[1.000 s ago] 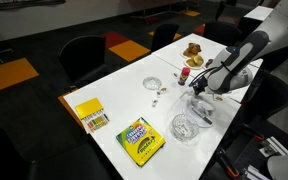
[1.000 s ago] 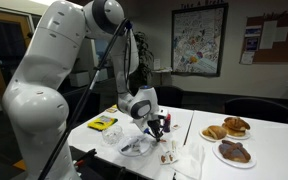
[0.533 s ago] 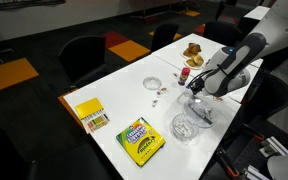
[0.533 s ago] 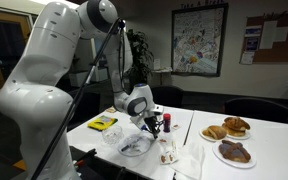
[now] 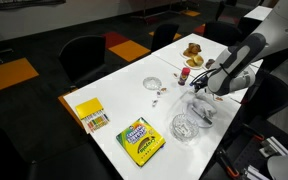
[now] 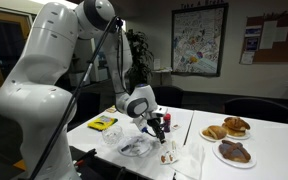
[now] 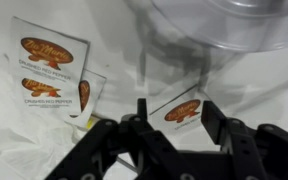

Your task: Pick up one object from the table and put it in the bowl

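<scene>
Next, I open my gripper wider around the packet before I close it, because the red pepper packet (image 7: 181,110) lies flat and spans the narrow gap between my gripper's fingers.
In the wrist view my gripper (image 7: 177,112) is open. A white red pepper packet (image 7: 179,108) with a red-orange logo lies flat on the table between its fingers (image 7: 141,112). Whether the fingers touch it I cannot tell. The wide, clear glass bowl (image 7: 234,25) fills the top right of that view, just beyond the packet. In both exterior views the gripper (image 5: 195,90) (image 6: 156,128) hangs low over the table, close to the bowl (image 5: 187,127) (image 6: 136,146).
More packets (image 7: 49,55) lie on a crumpled napkin to the left. A small shallow clear dish (image 5: 154,84), a yellow-green crayon box (image 5: 141,140) and a yellow box (image 5: 91,115) are on the table. Plates of pastries (image 6: 227,130) stand at one end.
The jaws were shut and have now opened on either side of the packet. The arm has barely moved.
</scene>
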Available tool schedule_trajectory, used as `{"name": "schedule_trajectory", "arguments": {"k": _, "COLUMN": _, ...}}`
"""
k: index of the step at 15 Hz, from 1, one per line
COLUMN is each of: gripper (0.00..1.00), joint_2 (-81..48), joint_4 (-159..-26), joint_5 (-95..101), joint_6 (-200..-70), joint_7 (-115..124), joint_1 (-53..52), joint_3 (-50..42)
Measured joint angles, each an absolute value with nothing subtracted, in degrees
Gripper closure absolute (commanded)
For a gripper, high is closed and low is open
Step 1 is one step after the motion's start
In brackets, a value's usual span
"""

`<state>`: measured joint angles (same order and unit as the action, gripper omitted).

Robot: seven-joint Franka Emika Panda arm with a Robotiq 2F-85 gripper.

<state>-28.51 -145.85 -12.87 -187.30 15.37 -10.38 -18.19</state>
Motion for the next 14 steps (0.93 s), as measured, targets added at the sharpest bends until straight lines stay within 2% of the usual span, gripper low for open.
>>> {"name": "schedule_trajectory", "arguments": {"k": 2, "gripper": 0.0, "joint_2": -28.5, "joint_4": -145.7, "joint_5": -12.9, "joint_6": -188.8, "joint_7": 15.2, "joint_1": -9.8, "joint_3": -18.3}}
{"name": "schedule_trajectory", "arguments": {"k": 8, "gripper": 0.0, "joint_2": -28.9, "joint_4": -142.6, "joint_5": -12.4, "joint_6": -188.3, "joint_7": 14.1, "joint_1": -6.3, "joint_3": -16.3}}
{"name": "schedule_trajectory", "arguments": {"k": 14, "gripper": 0.0, "joint_2": -29.3, "joint_4": -138.5, "joint_5": -6.9, "joint_6": -184.2, "joint_7": 9.8, "joint_1": 13.6, "joint_3": 1.5}}
